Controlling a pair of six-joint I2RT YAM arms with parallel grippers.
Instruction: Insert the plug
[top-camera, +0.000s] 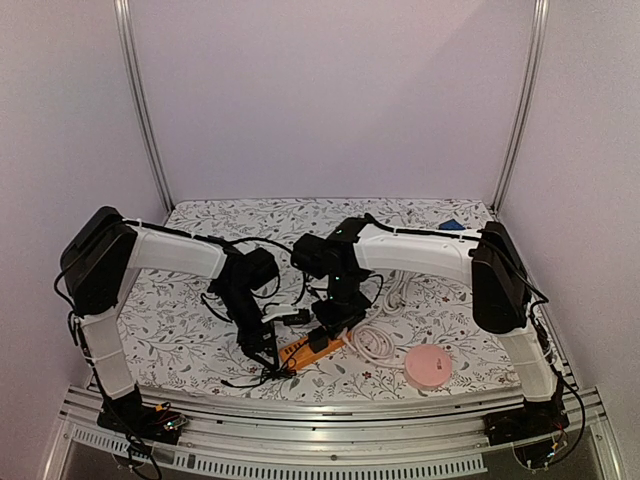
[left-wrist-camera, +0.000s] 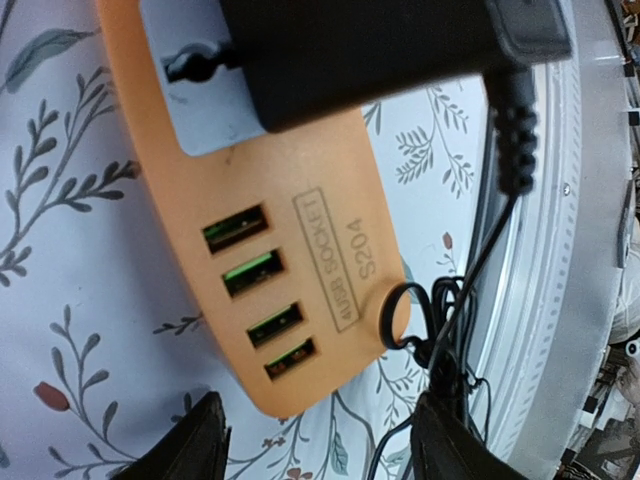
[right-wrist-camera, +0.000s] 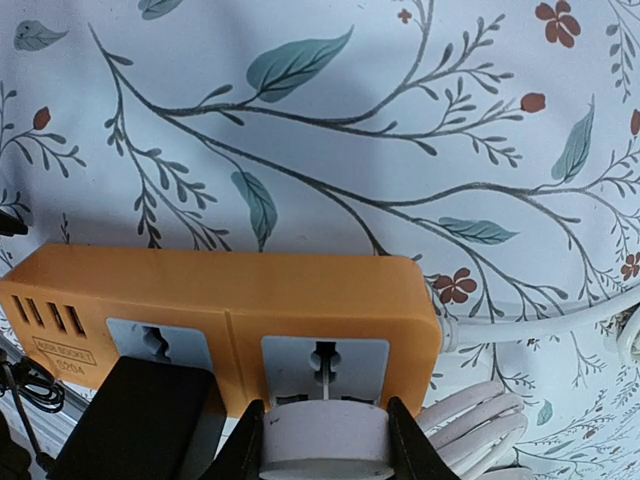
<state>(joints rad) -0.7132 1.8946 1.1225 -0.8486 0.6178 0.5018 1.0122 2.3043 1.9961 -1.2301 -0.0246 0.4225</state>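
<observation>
The robot's right gripper should open, close its fingers and push on the plug's back (right-wrist-camera: 326, 452), because a pin of the white plug (right-wrist-camera: 325, 376) shows outside the end socket.
An orange power strip (top-camera: 308, 351) lies on the flowered cloth near the front edge. My right gripper (right-wrist-camera: 327, 428) is shut on a round white plug (right-wrist-camera: 325, 442). The plug sits right at the lower slots of the strip's end socket (right-wrist-camera: 325, 362); how deep its pins go is hidden. A black adapter (right-wrist-camera: 140, 420) occupies the neighbouring socket (left-wrist-camera: 200, 90). My left gripper (left-wrist-camera: 315, 445) is open at the strip's USB end (left-wrist-camera: 262, 285), with its fingers (left-wrist-camera: 190, 445) on either side just beyond that end and touching nothing.
The strip's white cord (right-wrist-camera: 530, 325) leads to a coil of white cable (top-camera: 375, 340) on its right. A pink disc (top-camera: 430, 367) lies at the front right. Thin black wire (left-wrist-camera: 440, 335) tangles beside the metal table rail (left-wrist-camera: 560, 250).
</observation>
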